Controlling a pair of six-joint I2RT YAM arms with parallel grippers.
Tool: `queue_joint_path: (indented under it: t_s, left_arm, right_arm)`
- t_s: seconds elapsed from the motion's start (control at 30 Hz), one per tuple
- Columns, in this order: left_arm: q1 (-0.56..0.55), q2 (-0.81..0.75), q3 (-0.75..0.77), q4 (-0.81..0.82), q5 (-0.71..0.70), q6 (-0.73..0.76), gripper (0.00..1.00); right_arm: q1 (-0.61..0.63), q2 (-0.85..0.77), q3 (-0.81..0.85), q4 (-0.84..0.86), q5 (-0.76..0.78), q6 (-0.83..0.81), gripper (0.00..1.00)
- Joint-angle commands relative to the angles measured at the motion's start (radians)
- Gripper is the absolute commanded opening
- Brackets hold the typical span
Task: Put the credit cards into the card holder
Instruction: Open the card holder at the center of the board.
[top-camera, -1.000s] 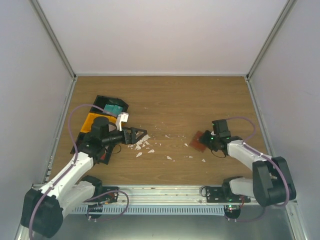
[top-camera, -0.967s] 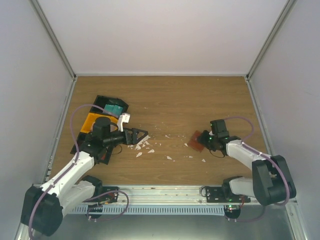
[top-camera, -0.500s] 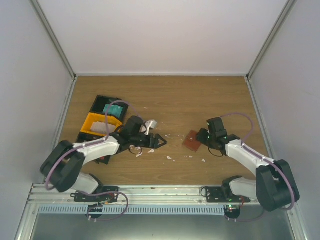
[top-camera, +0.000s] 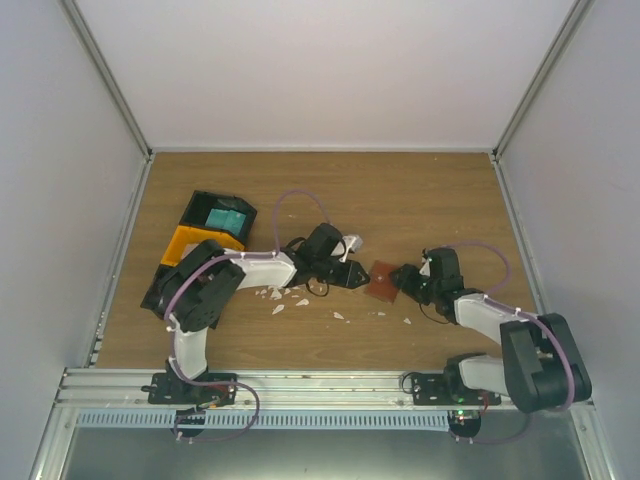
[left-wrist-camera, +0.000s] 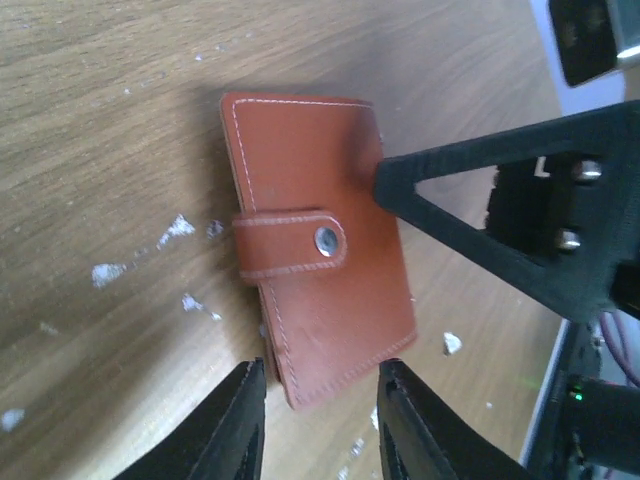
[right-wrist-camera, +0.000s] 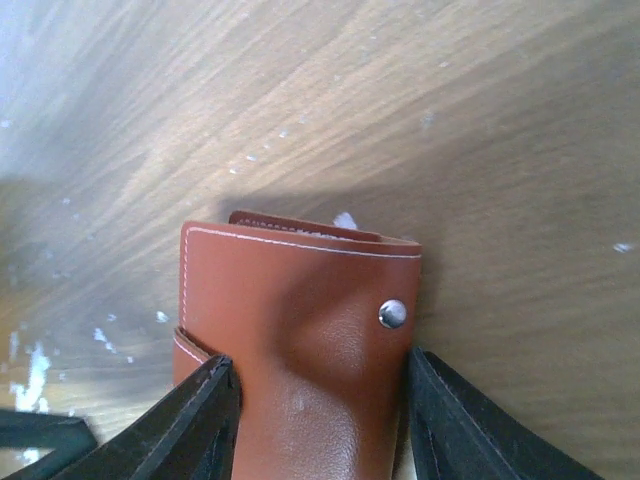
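My right gripper's fingers are still open at the card holder (right-wrist-camera: 310, 310), with its strap closed, so next I should close them on it before my left gripper opens the strap (left-wrist-camera: 285, 243).
The card holder (top-camera: 381, 279) is a small reddish-brown wallet with a snap strap, lying flat on the wood between both grippers. My right gripper (top-camera: 403, 277) comes from its right; in the right wrist view its jaws are still open at the card holder (right-wrist-camera: 300, 340), not yet gripping it. My left gripper (top-camera: 357, 276) reaches it from the left. In the left wrist view its jaws stand apart, with the near corner of the card holder (left-wrist-camera: 310, 250) just between the tips. A right finger (left-wrist-camera: 470, 195) rests on the far edge. Teal credit cards (top-camera: 222, 216) lie in the tray.
A black-and-orange compartment tray (top-camera: 187, 252) sits at the left of the table. Small white scraps (top-camera: 285, 294) are strewn across the wood between the tray and the holder. Grey enclosure walls close in the left, right and back sides.
My left arm has swung right from beside the tray across to the card holder, its jaws narrowing. My right gripper has stayed at the holder, which has shifted slightly.
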Motion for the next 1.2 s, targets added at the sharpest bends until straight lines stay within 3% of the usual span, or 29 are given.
queue_joint_path:
  t_s: [0.0,0.43,0.8,0.97,1.17]
  left_arm:
    - [-0.012,0.087,0.071,0.016,-0.029,0.023,0.32]
    - [-0.013,0.187,0.152,-0.159,-0.137,0.037,0.18]
    - [0.016,0.204,0.095,-0.152,-0.119,0.009,0.13]
    - [0.028,0.199,0.091,-0.152,-0.110,0.015,0.13]
    - [0.041,0.168,0.069,-0.117,-0.097,0.021,0.13]
  right_arm:
    - [-0.033,0.071,-0.066,0.141,-0.156,-0.001,0.47]
    - [-0.046,0.124,-0.103,0.386,-0.480,-0.050,0.46]
    - [-0.028,0.236,-0.117,0.626,-0.573,0.049,0.54]
    - [-0.009,0.261,-0.113,0.660,-0.523,0.076,0.45]
    - [0.000,0.212,-0.105,0.577,-0.441,0.065,0.18]
